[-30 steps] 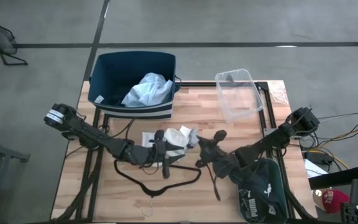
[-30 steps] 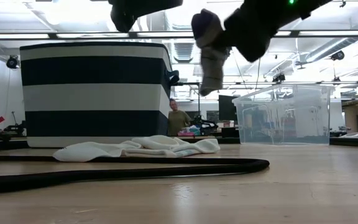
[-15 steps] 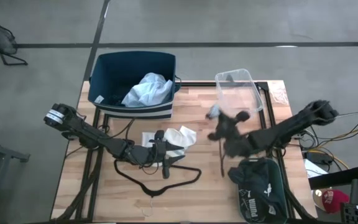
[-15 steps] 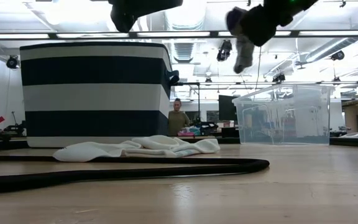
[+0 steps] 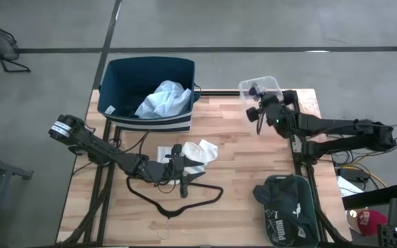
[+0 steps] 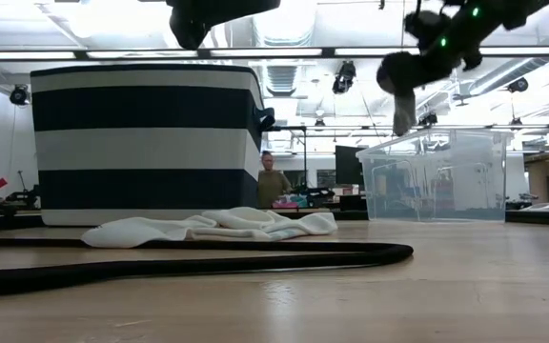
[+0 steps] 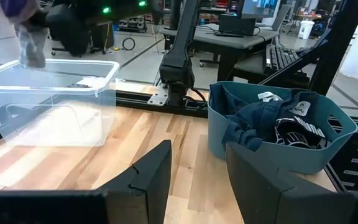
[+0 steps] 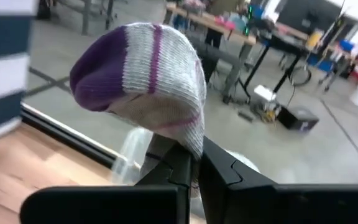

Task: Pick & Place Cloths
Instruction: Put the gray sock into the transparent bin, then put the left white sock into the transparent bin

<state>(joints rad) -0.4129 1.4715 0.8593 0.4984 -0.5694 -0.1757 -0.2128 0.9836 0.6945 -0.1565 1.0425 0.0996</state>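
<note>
I should lift one (image 5: pixel 163 153) of the white pieces (image 5: pixel 202 151) with my left gripper and pass it to my right gripper, since they lie by my left gripper, far from the clear plastic box.
My right gripper (image 5: pixel 259 102) is shut on a small grey sock (image 8: pixel 138 68) with a purple toe and a purple stripe. It hangs above the clear plastic box (image 5: pixel 273 83) at the table's far right, and the low view shows the sock (image 6: pixel 403 110) just over the box's rim (image 6: pixel 437 143). My left gripper (image 5: pixel 182 183) hangs open and still over the table's middle, beside the small white pieces (image 5: pixel 193 151), which lie flat on the wood. A pale-blue shirt (image 5: pixel 164 100) lies in the striped navy bin (image 5: pixel 119 76). My right gripper pinches the sock between its two fingers (image 8: pixel 166 168) at a gathered part (image 8: pixel 188 146) below the purple toe. The sock is lifted clear of everything. In the low view it hangs down below the gripper (image 6: pixel 398 71).
A broad, flat black hanger (image 5: pixel 174 198) with a metal hook lies on the near middle of the table, under my left arm. A teal container of dark garments (image 7: pixel 278 124) stands at the near right corner (image 5: pixel 288 207). Bare wood (image 5: pixel 226 131) lies between the navy bin and the clear box.
My right gripper has swung from the table's middle toward the far right edge and risen, carrying the sock. The sock, which hung near the white pieces, now hangs over the clear box. The gripper has stayed shut on it.
</note>
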